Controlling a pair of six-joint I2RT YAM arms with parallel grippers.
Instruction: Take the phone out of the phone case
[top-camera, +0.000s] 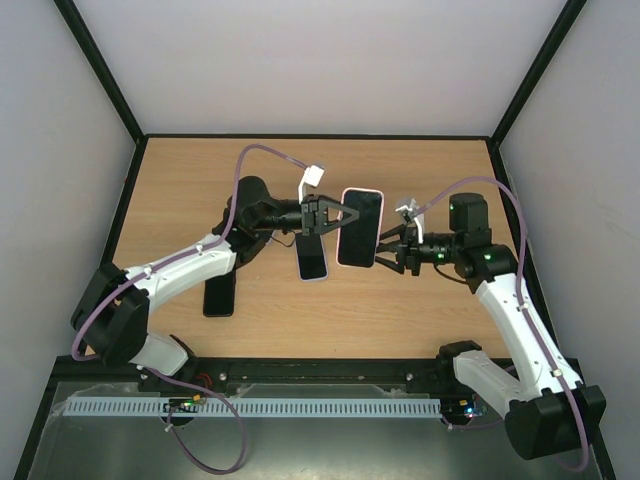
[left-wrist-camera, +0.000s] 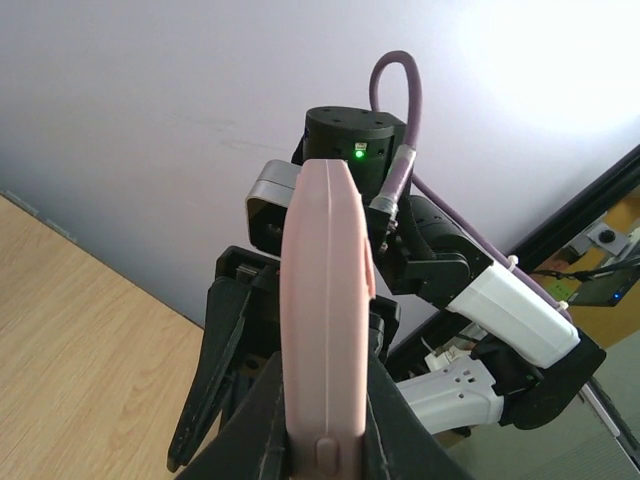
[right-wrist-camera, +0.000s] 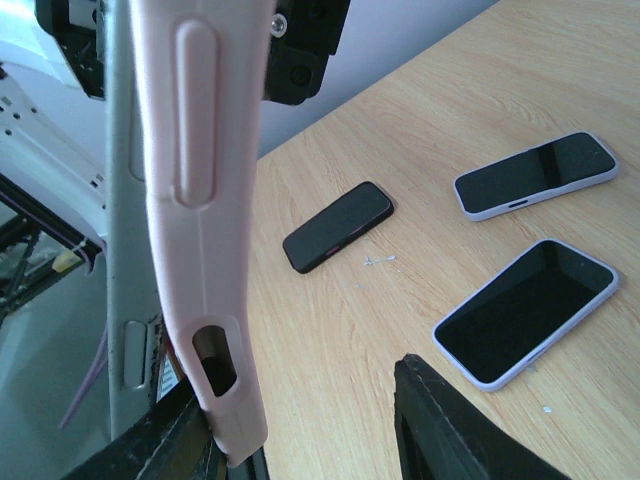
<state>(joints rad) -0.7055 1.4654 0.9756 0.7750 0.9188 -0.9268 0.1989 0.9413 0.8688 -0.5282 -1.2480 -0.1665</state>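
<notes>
My left gripper is pinching the pink case's edge (top-camera: 345, 201) against the phone, so my right gripper should hold the case while my left gripper grabs the phone's lower end (top-camera: 355, 258).
The phone (top-camera: 361, 222), screen up, sits in a pink phone case (top-camera: 345, 230) held above the table's middle. My left gripper (top-camera: 333, 215) is shut on the case's left edge; in the left wrist view the pink edge (left-wrist-camera: 325, 290) stands clamped between both fingers (left-wrist-camera: 400, 420). My right gripper (top-camera: 387, 251) is at the case's lower right corner, open. In the right wrist view the pink case (right-wrist-camera: 195, 200) rests against the left finger (right-wrist-camera: 165, 445), far from the right finger (right-wrist-camera: 450, 430). A grey strip (right-wrist-camera: 122, 200), seemingly the phone's side, shows beside the pink.
Other phones lie on the wooden table (top-camera: 440, 310): a light-cased one (top-camera: 312, 259) under the left gripper and a black one (top-camera: 220, 294) near the left arm. The right wrist view shows a black phone (right-wrist-camera: 338, 227) and two white-cased phones (right-wrist-camera: 535, 175) (right-wrist-camera: 525, 312).
</notes>
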